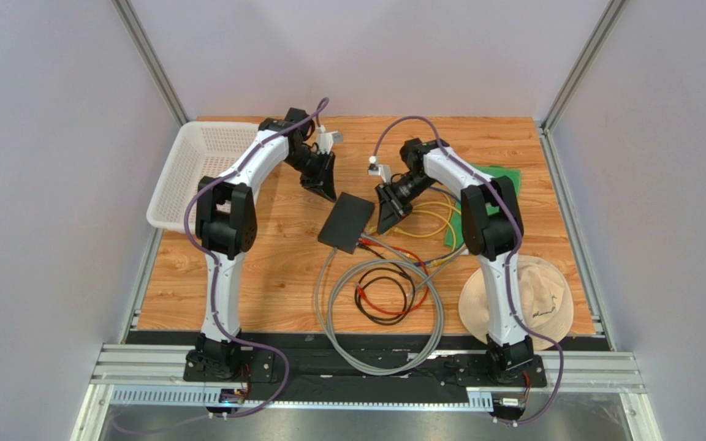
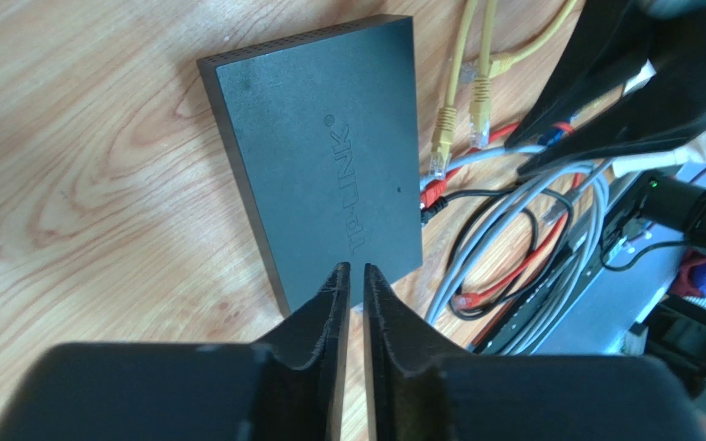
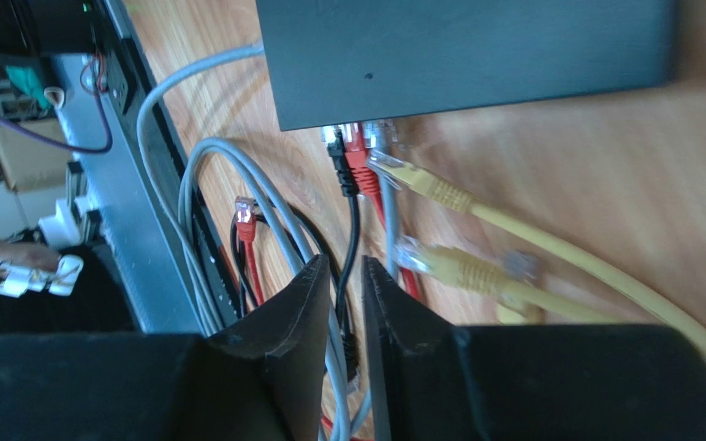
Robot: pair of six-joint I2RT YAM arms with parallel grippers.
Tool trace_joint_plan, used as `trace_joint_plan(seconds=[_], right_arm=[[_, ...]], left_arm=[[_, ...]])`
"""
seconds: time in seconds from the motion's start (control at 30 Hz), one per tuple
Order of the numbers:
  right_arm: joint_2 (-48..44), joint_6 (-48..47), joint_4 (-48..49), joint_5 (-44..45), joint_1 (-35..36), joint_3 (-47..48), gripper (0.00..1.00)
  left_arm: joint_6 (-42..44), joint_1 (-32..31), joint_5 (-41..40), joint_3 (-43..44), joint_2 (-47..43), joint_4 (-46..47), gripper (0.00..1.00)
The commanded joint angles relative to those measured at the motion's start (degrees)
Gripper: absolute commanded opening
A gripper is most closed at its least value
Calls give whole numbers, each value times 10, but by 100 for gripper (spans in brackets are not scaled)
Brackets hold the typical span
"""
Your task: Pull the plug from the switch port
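The switch lies unheld with plugs in its port edge (image 1: pixel 362 235), so next my left gripper steadies the switch's top (image 1: pixel 343 220) before my right gripper pulls the plug.
The switch (image 1: pixel 346 223) is a flat black box in the middle of the wooden table. It also shows in the left wrist view (image 2: pixel 320 147) and the right wrist view (image 3: pixel 458 50). A black plug (image 3: pixel 335 152), a red plug (image 3: pixel 357 163) and a grey cable (image 3: pixel 386 188) sit in ports at one end of its port row. Two yellow plugs (image 3: pixel 421 181) lie by that edge; whether the nearer one is seated I cannot tell. My left gripper (image 1: pixel 320 184) (image 2: pixel 354 271) hovers at the switch's far side, shut and empty. My right gripper (image 1: pixel 392 213) (image 3: pixel 345 266) hovers over the cables just right of the ports, nearly shut and empty.
A white basket (image 1: pixel 191 170) stands at the back left. A green cloth (image 1: pixel 504 179) lies behind the right arm and a beige hat (image 1: pixel 518 299) lies at the front right. Grey, black and red cables (image 1: pixel 384 303) coil in front of the switch.
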Motion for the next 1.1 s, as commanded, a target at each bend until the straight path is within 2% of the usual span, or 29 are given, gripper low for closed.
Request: trace_joint_plan(seconds=[0.0,0.1,0.2,0.33,0.37,0.47,0.6,0.7,0.73,0.77,0.83,0.93,0.97,1.07], right_arm=[[5,5,-15,5,20,-11,21],[0,20,11,31,22,-20,17],[2,59,58,110,23,-12,16],[43,64,85,206,3,58,17],[52,73,97,227,-3,102,17],[81,84,149,250,-35,185,17],[67,127,198,280,-57,230,23],[-26,146,254,202,-60,141,37],[-62,159,281,172,-58,48,48],[-117,168,344,119,-56,-11,52],[-158,198,388,84,-46,-131,62],[-154,180,341,16,-28,-167,71],[-141,164,293,-7,-24,-164,71],[-104,136,265,-7,-7,-164,71]], left_arm=[[3,-8,2,-5,5,5,7],[1,-8,4,-17,2,11,2],[-4,-9,4,-20,5,14,4],[-4,-9,0,-17,10,10,11],[-4,-9,-2,-15,11,9,12],[-3,-9,-5,-12,11,8,15],[0,-8,-8,-14,3,7,22],[7,-9,-9,-10,-9,8,32],[8,-10,-18,-8,-12,14,35],[4,-9,-25,-12,-19,27,37],[-3,-8,-39,-51,-51,88,44],[-24,-8,-42,-98,-71,134,51],[-26,-8,-43,-98,-66,131,51],[-33,-8,-46,-95,-41,111,52]])
